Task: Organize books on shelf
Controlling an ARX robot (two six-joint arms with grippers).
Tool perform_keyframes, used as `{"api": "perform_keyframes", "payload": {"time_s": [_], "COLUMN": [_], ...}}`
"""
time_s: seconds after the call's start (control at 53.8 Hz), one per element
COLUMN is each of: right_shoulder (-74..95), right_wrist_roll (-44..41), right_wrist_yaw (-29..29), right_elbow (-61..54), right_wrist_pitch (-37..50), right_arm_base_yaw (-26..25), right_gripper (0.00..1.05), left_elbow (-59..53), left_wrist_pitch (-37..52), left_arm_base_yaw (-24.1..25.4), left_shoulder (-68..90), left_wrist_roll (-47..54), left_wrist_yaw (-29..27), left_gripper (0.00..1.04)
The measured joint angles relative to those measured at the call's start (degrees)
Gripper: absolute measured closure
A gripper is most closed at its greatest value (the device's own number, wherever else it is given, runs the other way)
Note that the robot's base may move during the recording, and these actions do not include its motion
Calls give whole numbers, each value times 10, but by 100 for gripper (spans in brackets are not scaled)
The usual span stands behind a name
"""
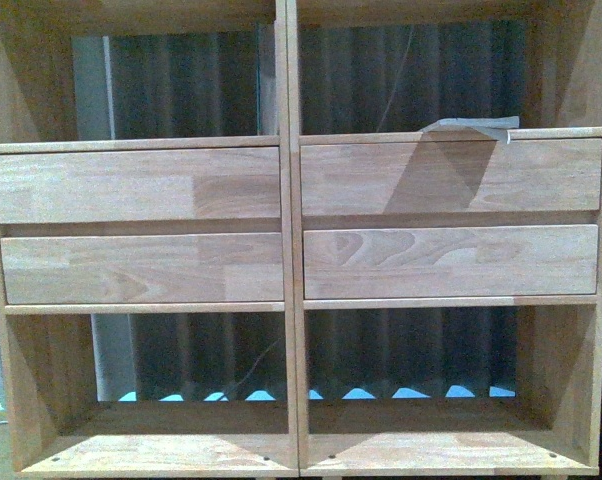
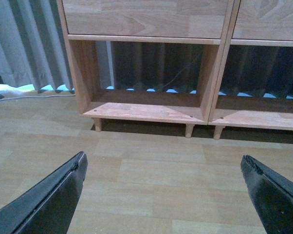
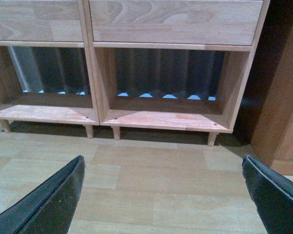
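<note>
My gripper will lift the paperback (image 1: 473, 125) upright, and it should stay straight and closed, because it sticks out past the shelf edge and casts a straight-edged shadow (image 1: 442, 175).
The light wood shelf (image 1: 141, 185) fills the front view, with four plain drawer fronts and open compartments above and below. A thin flat white paperback lies on the floor of the upper right compartment. My left gripper (image 2: 163, 158) is open and empty over the wood floor, in front of the shelf's lower left compartment (image 2: 146, 112). My right gripper (image 3: 163, 158) is open and empty over the floor, in front of the lower right compartment (image 3: 166, 119). Both lower compartments hold nothing.
A dark pleated curtain (image 1: 401, 75) hangs behind the open-backed shelf. A darker brown cabinet (image 3: 283, 122) stands close beside the shelf's right side. A pale cable (image 2: 29, 96) lies on the floor left of the shelf. The shelf stands on short peg legs (image 2: 189, 130).
</note>
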Motion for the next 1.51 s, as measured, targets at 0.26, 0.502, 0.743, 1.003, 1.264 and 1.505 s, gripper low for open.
{"api": "perform_keyframes", "payload": {"time_s": [0.26,0.502,0.743,1.003,1.264,1.505], "right_shoulder": [0,0,0,0,0,0], "right_wrist_roll": [0,0,0,0,0,0], "right_wrist_yaw": [0,0,0,0,0,0], "right_elbow": [0,0,0,0,0,0], "right_wrist_pitch": [0,0,0,0,0,0], "right_arm_base_yaw": [0,0,0,0,0,0], "right_gripper": [7,7,7,7,7,7], "left_elbow": [0,0,0,0,0,0], "left_wrist_pitch": [0,0,0,0,0,0], "left_arm_base_yaw": [0,0,0,0,0,0], "left_shoulder": [0,0,0,0,0,0], "left_wrist_roll": [0,0,0,0,0,0], "left_wrist_yaw": [0,0,0,0,0,0], "left_gripper": [7,7,7,7,7,7]}}
